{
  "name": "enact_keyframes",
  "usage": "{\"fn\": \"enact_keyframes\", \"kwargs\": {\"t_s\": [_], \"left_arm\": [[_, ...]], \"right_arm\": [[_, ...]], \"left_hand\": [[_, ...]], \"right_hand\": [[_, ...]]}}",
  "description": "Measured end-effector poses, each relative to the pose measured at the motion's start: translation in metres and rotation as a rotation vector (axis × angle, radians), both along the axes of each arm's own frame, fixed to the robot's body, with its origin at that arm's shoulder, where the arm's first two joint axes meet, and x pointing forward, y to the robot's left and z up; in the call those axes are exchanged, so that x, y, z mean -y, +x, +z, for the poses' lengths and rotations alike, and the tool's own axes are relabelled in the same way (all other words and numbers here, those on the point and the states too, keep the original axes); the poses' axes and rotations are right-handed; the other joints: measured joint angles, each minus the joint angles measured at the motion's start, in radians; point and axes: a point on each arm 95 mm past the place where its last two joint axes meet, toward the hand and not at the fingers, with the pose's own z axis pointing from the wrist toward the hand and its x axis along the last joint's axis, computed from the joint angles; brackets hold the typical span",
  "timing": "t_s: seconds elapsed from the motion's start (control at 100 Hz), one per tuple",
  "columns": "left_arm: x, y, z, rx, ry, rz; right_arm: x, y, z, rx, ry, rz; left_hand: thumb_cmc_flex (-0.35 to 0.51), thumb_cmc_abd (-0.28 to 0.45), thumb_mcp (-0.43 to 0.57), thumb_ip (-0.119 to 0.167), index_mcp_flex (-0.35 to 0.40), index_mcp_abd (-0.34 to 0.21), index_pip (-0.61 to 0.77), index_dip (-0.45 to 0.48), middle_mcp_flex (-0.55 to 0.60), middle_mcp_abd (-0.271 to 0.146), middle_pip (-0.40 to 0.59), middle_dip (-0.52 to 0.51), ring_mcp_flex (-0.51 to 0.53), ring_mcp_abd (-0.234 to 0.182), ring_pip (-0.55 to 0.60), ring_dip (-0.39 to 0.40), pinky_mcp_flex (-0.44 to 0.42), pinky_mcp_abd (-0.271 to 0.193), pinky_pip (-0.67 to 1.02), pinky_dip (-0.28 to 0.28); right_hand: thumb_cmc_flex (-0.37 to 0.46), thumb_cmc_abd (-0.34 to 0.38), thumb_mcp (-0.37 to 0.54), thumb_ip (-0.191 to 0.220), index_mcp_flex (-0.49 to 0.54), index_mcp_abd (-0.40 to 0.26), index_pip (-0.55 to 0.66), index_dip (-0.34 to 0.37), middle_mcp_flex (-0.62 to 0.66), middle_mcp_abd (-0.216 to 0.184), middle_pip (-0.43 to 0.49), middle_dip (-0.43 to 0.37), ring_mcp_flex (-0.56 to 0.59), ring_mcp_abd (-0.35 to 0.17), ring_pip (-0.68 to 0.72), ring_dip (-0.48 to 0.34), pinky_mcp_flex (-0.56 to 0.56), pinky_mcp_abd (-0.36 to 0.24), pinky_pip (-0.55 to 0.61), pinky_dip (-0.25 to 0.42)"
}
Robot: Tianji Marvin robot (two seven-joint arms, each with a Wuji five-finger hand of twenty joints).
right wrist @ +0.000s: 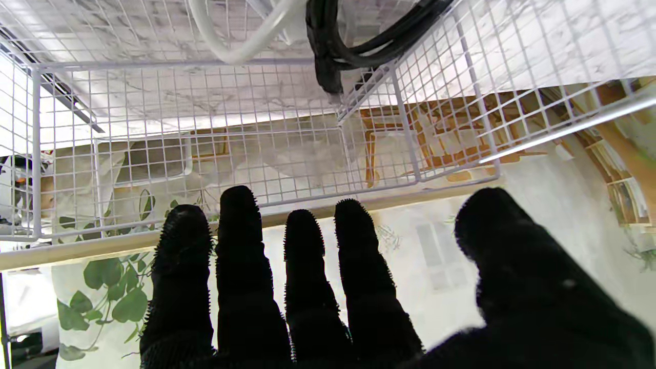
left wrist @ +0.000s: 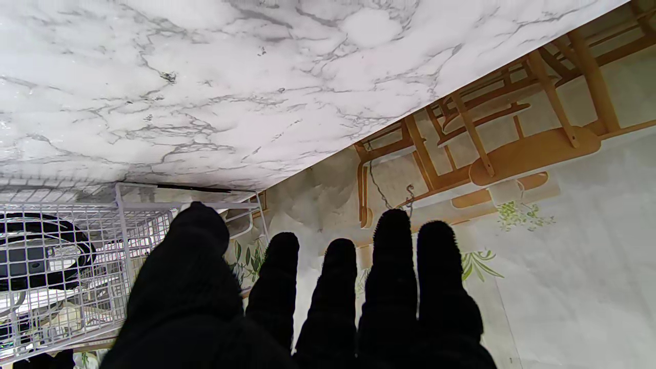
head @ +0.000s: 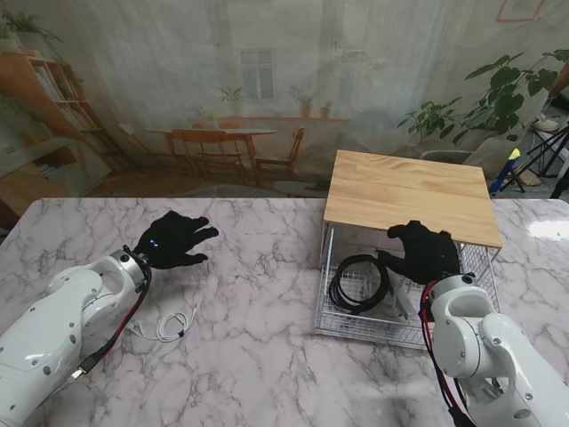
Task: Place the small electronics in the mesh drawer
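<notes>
The white cable [head: 164, 326] will stay in one loose coil while I carry it to the mesh drawer, because a small dark tie [head: 181, 334] holds the loops together.
The white mesh drawer [head: 331, 326] stands pulled out from under a wooden top [head: 409, 196] on the right of the table. A coiled black cable [head: 357, 283] lies in it, seen close in the right wrist view as a black cable [right wrist: 353, 46] beside a white cable [right wrist: 241, 46]. My right hand [head: 425, 251] hovers over the drawer, open, fingers spread, holding nothing. My left hand [head: 173, 238] is open above the marble on the left. A white cable [head: 167, 325] lies on the table nearer to me than the left hand, beside the left forearm.
The marble table [head: 258, 356] runs wide between the arms. The drawer's wire wall [left wrist: 61, 256] shows in the left wrist view. A printed backdrop with furniture and plants stands behind the table's far edge.
</notes>
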Motion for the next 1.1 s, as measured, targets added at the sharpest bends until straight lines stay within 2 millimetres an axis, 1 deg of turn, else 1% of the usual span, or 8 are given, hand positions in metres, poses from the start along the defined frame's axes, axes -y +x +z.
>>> {"fn": "enact_keyframes", "kwargs": {"t_s": [0.18,0.4,0.5,0.71,0.83,0.9,1.05,1.1], "left_arm": [[-0.001,-0.001,-0.003,-0.022,0.016,0.007],[-0.01,-0.006,-0.014,-0.122,0.036,0.049],[-0.012,-0.01,-0.021,-0.16,0.059,0.051],[-0.018,-0.024,-0.035,-0.174,0.11,0.034],[-0.022,-0.033,-0.04,-0.174,0.139,0.019],[-0.024,-0.037,-0.041,-0.175,0.151,0.015],[-0.033,-0.047,-0.042,-0.191,0.116,0.023],[-0.036,-0.051,-0.043,-0.199,0.111,0.016]], "right_arm": [[0.0,-0.008,0.0,-0.003,0.031,0.029],[0.0,-0.028,0.005,0.077,0.083,0.064],[0.001,-0.035,0.006,0.088,0.094,0.068],[0.007,-0.046,0.006,0.115,0.108,0.06],[0.009,-0.048,0.004,0.121,0.114,0.053],[0.01,-0.049,0.004,0.123,0.115,0.051],[0.011,-0.049,0.002,0.118,0.119,0.044],[0.011,-0.049,0.001,0.118,0.12,0.042]], "left_hand": [[-0.007,0.0,-0.002,-0.009,0.0,0.0,-0.029,-0.017,-0.025,0.007,-0.049,-0.055,-0.022,0.0,-0.032,-0.045,-0.008,-0.003,-0.031,-0.027],[-0.048,0.001,-0.003,-0.012,-0.001,0.011,-0.111,-0.101,-0.094,0.037,-0.107,-0.14,-0.069,-0.002,-0.067,-0.116,-0.035,-0.014,-0.077,-0.083],[-0.06,0.001,-0.003,-0.02,-0.025,0.015,-0.133,-0.124,-0.1,0.038,-0.11,-0.153,-0.087,-0.003,-0.069,-0.121,-0.044,-0.014,-0.081,-0.086],[-0.059,-0.001,-0.003,-0.02,-0.026,0.015,-0.135,-0.129,-0.099,0.037,-0.108,-0.153,-0.078,-0.003,-0.069,-0.121,-0.043,-0.014,-0.088,-0.086],[-0.041,-0.069,-0.001,-0.02,-0.026,0.015,-0.135,-0.137,-0.099,0.035,-0.095,-0.138,-0.064,-0.003,-0.068,-0.117,-0.03,-0.014,-0.087,-0.086],[-0.032,-0.083,-0.001,-0.02,-0.027,0.005,-0.136,-0.142,-0.099,0.034,-0.095,-0.135,-0.053,-0.007,-0.066,-0.108,-0.02,-0.013,-0.072,-0.086],[-0.007,-0.119,0.014,-0.02,-0.04,-0.04,-0.145,-0.176,-0.098,0.013,-0.094,-0.132,-0.032,-0.021,-0.066,-0.094,-0.009,-0.013,-0.061,-0.073],[0.007,-0.138,0.046,0.004,-0.04,-0.062,-0.145,-0.187,-0.098,-0.001,-0.072,-0.125,-0.03,-0.029,-0.066,-0.093,-0.007,-0.015,-0.061,-0.063]], "right_hand": [[-0.029,-0.001,0.009,0.0,0.0,-0.017,0.014,0.002,0.0,0.0,-0.013,-0.01,-0.012,0.0,0.0,0.0,-0.011,0.0,-0.024,0.0],[-0.041,-0.002,-0.001,0.0,0.0,-0.029,0.022,0.002,0.0,0.0,-0.017,-0.012,-0.024,0.003,-0.001,-0.002,-0.026,0.0,-0.052,-0.011],[-0.041,-0.002,-0.011,0.0,0.0,-0.029,0.022,0.002,0.0,0.0,-0.024,-0.012,-0.024,0.003,-0.001,-0.006,-0.026,0.001,-0.056,-0.02],[-0.041,-0.002,-0.03,0.0,0.0,-0.029,0.039,0.002,0.0,0.0,-0.025,-0.012,-0.024,0.003,-0.001,-0.011,-0.028,0.001,-0.058,-0.02],[-0.041,-0.002,-0.033,0.0,0.0,-0.029,0.039,0.002,0.0,0.0,-0.025,-0.012,-0.024,0.003,-0.001,-0.012,-0.032,0.001,-0.063,-0.02],[-0.041,-0.002,-0.033,0.0,0.0,-0.03,0.039,0.002,0.0,0.0,-0.025,-0.012,-0.024,0.003,-0.001,-0.012,-0.032,0.001,-0.064,-0.02],[-0.041,-0.002,-0.041,0.0,0.0,-0.04,0.039,0.002,0.0,0.0,-0.026,-0.012,-0.024,0.003,-0.001,-0.013,-0.037,0.001,-0.066,-0.02],[-0.041,-0.002,-0.041,0.0,0.0,-0.04,0.039,0.002,0.0,0.0,-0.027,-0.013,-0.024,0.003,-0.001,-0.013,-0.038,0.001,-0.066,-0.02]]}}
